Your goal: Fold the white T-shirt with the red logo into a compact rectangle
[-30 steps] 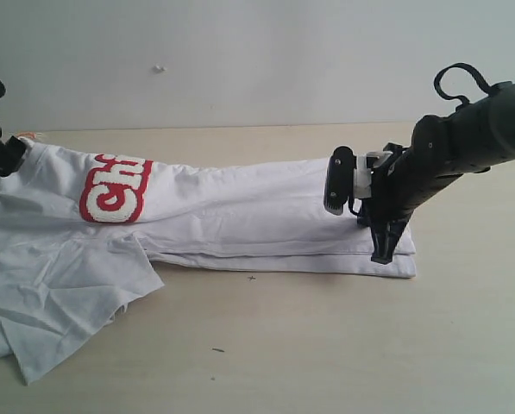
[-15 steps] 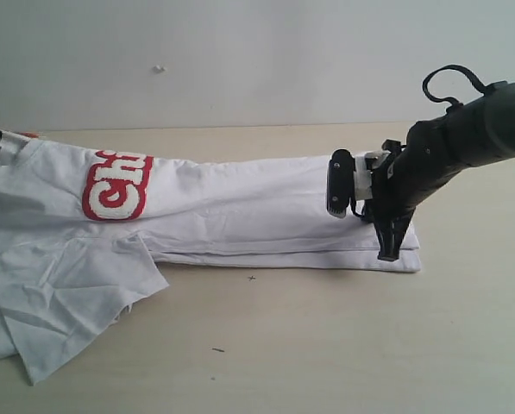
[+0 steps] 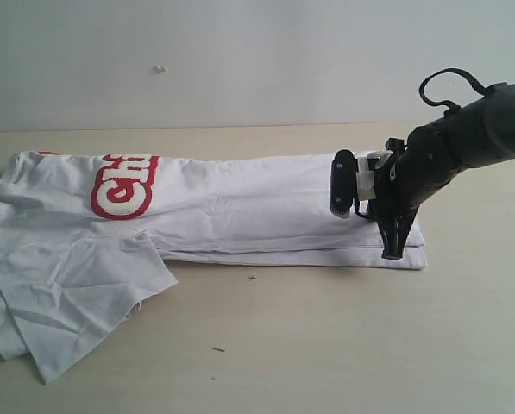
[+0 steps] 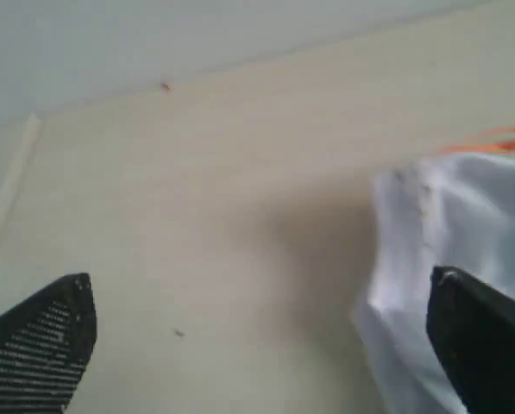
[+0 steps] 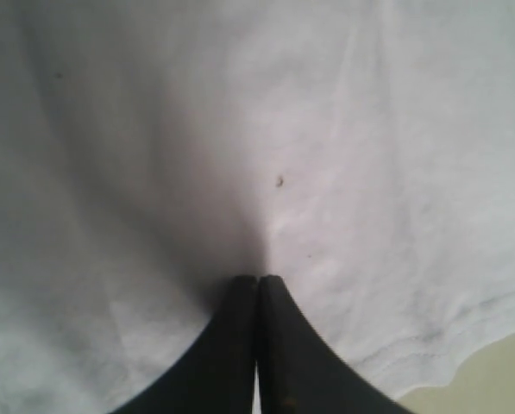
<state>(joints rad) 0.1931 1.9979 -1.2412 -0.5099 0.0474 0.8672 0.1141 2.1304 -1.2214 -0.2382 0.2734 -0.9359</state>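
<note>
The shirt's sleeve [image 3: 89, 302] sticks out in front of the folded part of the shirt. Next, my left gripper comes back, grabs the sleeve and folds it over the shirt's collar end [image 3: 54, 194] first.
The white T-shirt [image 3: 240, 211] lies on the table as a long band folded lengthwise, with one sleeve [image 3: 76, 302] spread out at the front left. Only the "Ch" end of the red logo [image 3: 123, 185] shows, near the shirt's left end. My right gripper [image 3: 393, 254] stands on the hem end at the right. Its fingers are shut tip to tip on the fabric [image 5: 326, 129], and a crease runs away from the right gripper [image 5: 258, 280]. My left gripper [image 4: 261, 345] is open over bare table beside the collar edge [image 4: 464, 216] and the orange tag [image 4: 499, 138].
The shirt rests on a light wooden table [image 3: 326, 345], and a pale wall [image 3: 257, 60] rises right behind it. Bare tabletop stretches in front of the shirt and to its right. The right arm [image 3: 473, 129] reaches in from the right edge.
My left gripper let go of the collar and pulled off to the left; that end dropped flat. My right gripper moved slightly right, and the whole shirt shifted right with it.
</note>
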